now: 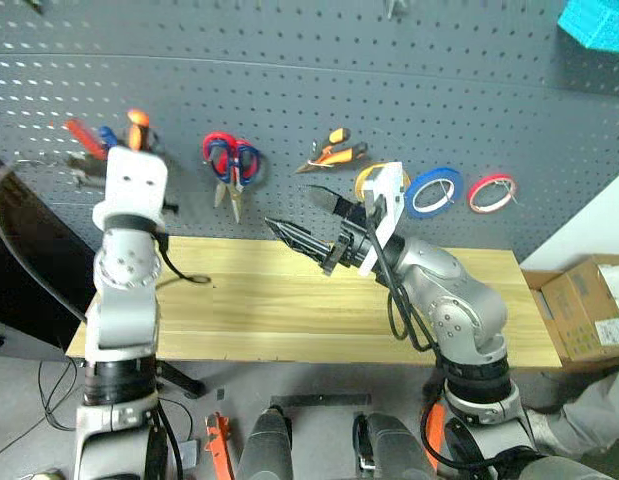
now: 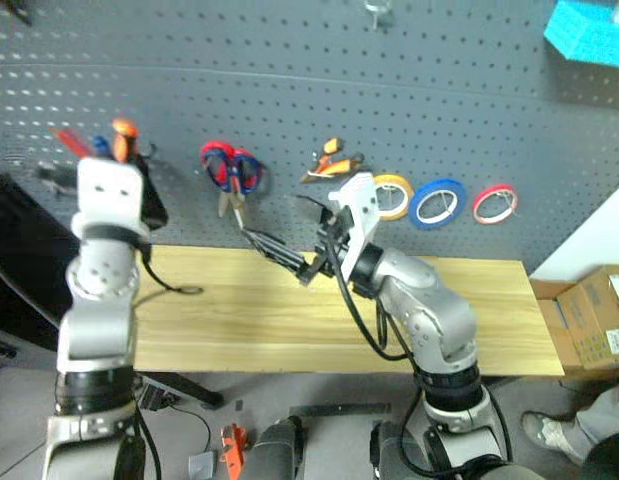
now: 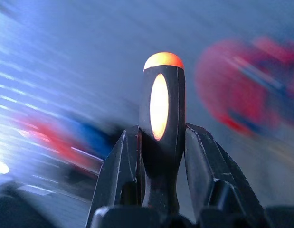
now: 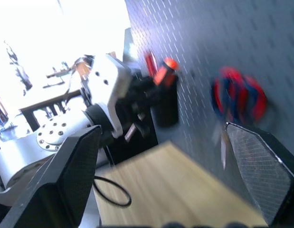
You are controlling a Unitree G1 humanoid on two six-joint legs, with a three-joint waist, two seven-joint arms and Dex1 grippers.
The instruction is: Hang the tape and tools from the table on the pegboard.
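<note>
My left gripper has the screwdriver's tip (image 4: pixel 130 133) slanting low in front of the black holder. It should lift the tip above the holder's opening (image 4: pixel 169 81) before lowering it in.
My left gripper (image 3: pixel 161 134) is shut on a screwdriver (image 3: pixel 161 95) with a black-and-orange handle. It holds the screwdriver up against the left part of the dark grey pegboard (image 1: pixel 289 80), and the orange tip (image 1: pixel 137 125) shows above the wrist. My right gripper (image 1: pixel 306 218) stands open and empty above the middle of the wood-grain table (image 1: pixel 289 310), its fingers pointing left. On the pegboard hang the blue tape (image 1: pixel 434 190), orange-handled pliers (image 1: pixel 334 152) and scissors with red and blue handles (image 1: pixel 229 165).
A yellow roll (image 2: pixel 394 195) and a red roll (image 1: pixel 491 192) hang beside the blue tape. A black holder (image 4: pixel 165 102) with red-handled tools sits on the pegboard's left. A black cable loop (image 1: pixel 194 279) hangs from the left arm above the table. Cardboard boxes (image 1: pixel 589 305) stand at the right.
</note>
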